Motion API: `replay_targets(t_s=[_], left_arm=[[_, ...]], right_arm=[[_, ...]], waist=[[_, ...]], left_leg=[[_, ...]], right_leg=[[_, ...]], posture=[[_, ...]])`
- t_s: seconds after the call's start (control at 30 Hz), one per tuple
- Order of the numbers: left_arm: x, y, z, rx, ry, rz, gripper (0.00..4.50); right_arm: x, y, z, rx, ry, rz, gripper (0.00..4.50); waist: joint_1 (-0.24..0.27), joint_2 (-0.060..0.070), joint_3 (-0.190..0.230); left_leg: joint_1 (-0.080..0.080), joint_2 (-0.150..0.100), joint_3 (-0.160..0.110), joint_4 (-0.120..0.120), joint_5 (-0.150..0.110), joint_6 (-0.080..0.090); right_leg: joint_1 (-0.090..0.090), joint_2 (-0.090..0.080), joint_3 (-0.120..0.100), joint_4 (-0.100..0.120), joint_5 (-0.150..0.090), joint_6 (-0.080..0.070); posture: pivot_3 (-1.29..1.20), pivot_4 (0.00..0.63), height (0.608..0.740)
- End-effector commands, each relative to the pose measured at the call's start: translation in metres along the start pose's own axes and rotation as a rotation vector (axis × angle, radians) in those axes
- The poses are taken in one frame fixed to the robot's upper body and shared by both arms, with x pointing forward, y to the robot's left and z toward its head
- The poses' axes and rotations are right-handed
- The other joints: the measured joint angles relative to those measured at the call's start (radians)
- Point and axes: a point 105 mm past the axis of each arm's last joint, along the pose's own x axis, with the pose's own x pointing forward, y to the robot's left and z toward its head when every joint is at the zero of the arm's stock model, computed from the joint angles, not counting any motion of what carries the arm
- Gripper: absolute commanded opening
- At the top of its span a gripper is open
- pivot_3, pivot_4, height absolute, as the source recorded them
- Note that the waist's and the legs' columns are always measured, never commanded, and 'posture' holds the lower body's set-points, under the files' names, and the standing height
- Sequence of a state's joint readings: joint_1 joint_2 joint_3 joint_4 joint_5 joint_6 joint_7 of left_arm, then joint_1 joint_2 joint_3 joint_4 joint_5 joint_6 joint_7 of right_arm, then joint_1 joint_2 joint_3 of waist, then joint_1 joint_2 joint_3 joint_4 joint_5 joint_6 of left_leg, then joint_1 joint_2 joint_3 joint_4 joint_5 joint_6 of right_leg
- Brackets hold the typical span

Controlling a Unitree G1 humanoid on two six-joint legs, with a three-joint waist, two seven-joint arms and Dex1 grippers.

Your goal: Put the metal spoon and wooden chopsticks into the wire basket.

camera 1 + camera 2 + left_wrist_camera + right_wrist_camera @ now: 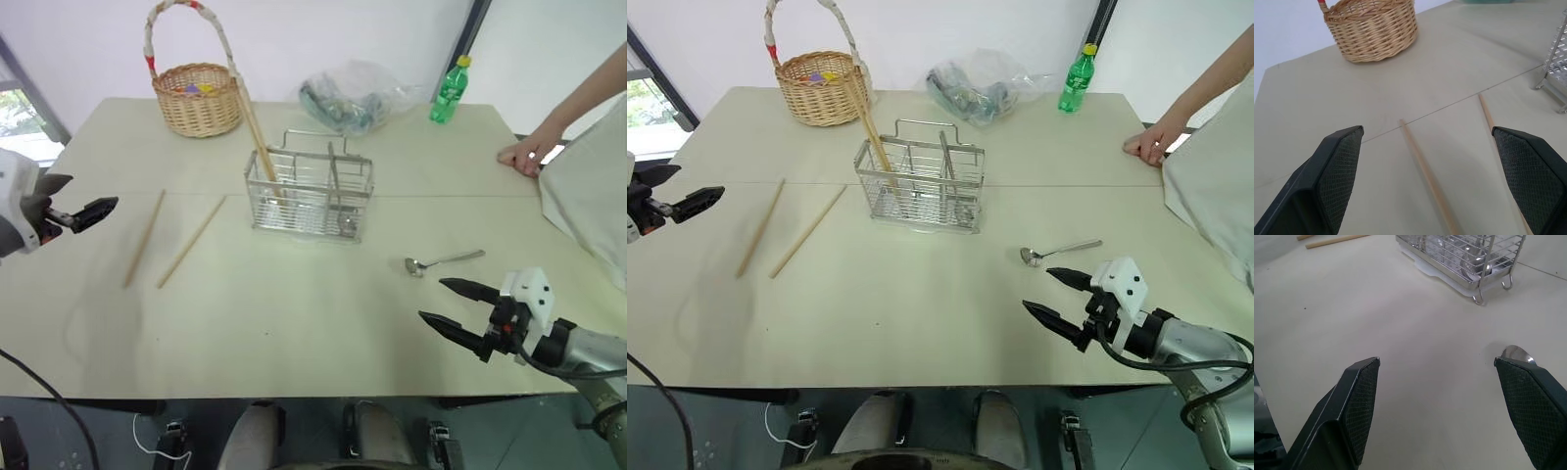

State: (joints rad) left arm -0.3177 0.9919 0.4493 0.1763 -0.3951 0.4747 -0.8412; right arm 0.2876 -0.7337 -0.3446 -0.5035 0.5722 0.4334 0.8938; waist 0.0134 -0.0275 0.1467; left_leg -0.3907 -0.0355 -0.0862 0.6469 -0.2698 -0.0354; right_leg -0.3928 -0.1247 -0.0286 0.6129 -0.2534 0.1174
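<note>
I expect the loose chopstick [145, 240] to stay leaning at a slant when I lower it in, because the standing chopsticks [257, 133] stick up far above the wire basket's low rim.
The wire basket [312, 196] stands mid-table with two wooden chopsticks [257, 127] leaning upright in its left compartment. Two more chopsticks [144, 238] [192, 241] lie flat on the table to its left. The metal spoon [443, 260] lies on the table right of the basket, bowl to the left. My left gripper [86, 193] hovers open at the far left, level with the loose chopsticks [1425, 171] and apart from them. My right gripper [433, 300] is open just in front of the spoon, whose bowl [1515, 353] shows beside one fingertip, untouched.
A round wicker basket [196, 98] with a tall handle sits at the back left. A clear plastic bag [353, 93] and a green bottle [450, 91] are at the back. A person's hand [527, 154] rests on the table's right edge.
</note>
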Motion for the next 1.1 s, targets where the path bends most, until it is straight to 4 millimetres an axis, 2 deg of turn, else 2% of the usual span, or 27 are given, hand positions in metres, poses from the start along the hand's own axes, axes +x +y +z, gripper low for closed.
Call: replay_targets(t_s=[0.03, 0.27, 0.53, 0.67, 0.77, 0.87, 0.97, 1.1], left_arm=[[-0.003, 0.001, 0.018, 0.032, -0.052, 0.008, 4.44], [0.002, -0.004, 0.023, 0.02, -0.069, -0.007, 4.44], [0.004, -0.017, 0.028, 0.003, -0.098, -0.057, 4.44], [0.008, -0.052, 0.039, -0.034, -0.12, -0.232, 4.44], [0.012, -0.101, 0.044, 0.004, -0.103, -0.454, 4.44], [0.008, -0.142, 0.047, 0.037, -0.09, -0.651, 4.44], [0.002, -0.181, 0.047, 0.08, -0.074, -0.839, 4.44], [0.004, -0.21, 0.053, 0.1, -0.092, -0.96, 4.44]], right_arm=[[-0.003, -0.002, 0.007, -0.025, -0.016, -0.01, 3.87], [-0.003, -0.006, 0.009, -0.043, -0.007, -0.014, 3.87], [-0.007, -0.022, 0.022, -0.099, 0.002, -0.029, 3.87], [-0.004, -0.03, 0.033, -0.181, 0.03, 0.022, 3.87], [0.005, -0.038, 0.04, -0.304, 0.093, 0.12, 3.87], [0.013, -0.049, 0.041, -0.421, 0.166, 0.209, 3.87], [0.026, -0.07, 0.042, -0.541, 0.248, 0.275, 3.87], [0.046, -0.097, 0.042, -0.617, 0.34, 0.317, 3.87]], waist=[[0.0, 0.0, 0.0], [0.0, 0.0, 0.0], [0.0, -0.001, -0.001], [0.0, -0.001, -0.001], [-0.001, -0.001, -0.001], [-0.003, 0.0, 0.0], [-0.009, 0.001, 0.001], [-0.019, 0.005, 0.003]], left_leg=[[0.0, 0.0, 0.0, 0.0, 0.0, 0.0], [0.0, 0.0, 0.0, 0.0, 0.0, 0.0], [0.0, 0.0, 0.0, 0.0, 0.0, 0.0], [0.0, 0.0, 0.0, 0.001, 0.0, 0.0], [0.001, 0.0, 0.001, 0.001, 0.0, 0.0], [0.001, 0.0, 0.002, 0.001, 0.0, 0.0], [0.001, 0.0, 0.002, 0.001, 0.0, 0.0], [0.001, 0.0, 0.003, 0.001, 0.0, 0.0]], right_leg=[[0.0, 0.0, 0.0, 0.0, 0.0, 0.0], [0.0, 0.0, 0.0, 0.0, 0.0, 0.0], [0.0, 0.0, 0.0, 0.0, 0.0, 0.0], [0.001, 0.0, 0.0, 0.0, 0.0, 0.0], [0.001, 0.0, 0.0, 0.0, 0.0, 0.0], [0.001, 0.001, 0.0, 0.0, 0.0, 0.0], [0.001, 0.002, 0.0, 0.0, 0.0, 0.0], [0.001, 0.003, 0.0, 0.0, 0.0, 0.0]], posture=[[0.0, 0.15, 0.666], [0.0, 0.15, 0.666], [0.0, 0.15, 0.666], [0.0, 0.15, 0.666], [0.0, 0.15, 0.666], [0.0, 0.15, 0.666], [0.0, 0.15, 0.666], [0.0, 0.15, 0.666]])
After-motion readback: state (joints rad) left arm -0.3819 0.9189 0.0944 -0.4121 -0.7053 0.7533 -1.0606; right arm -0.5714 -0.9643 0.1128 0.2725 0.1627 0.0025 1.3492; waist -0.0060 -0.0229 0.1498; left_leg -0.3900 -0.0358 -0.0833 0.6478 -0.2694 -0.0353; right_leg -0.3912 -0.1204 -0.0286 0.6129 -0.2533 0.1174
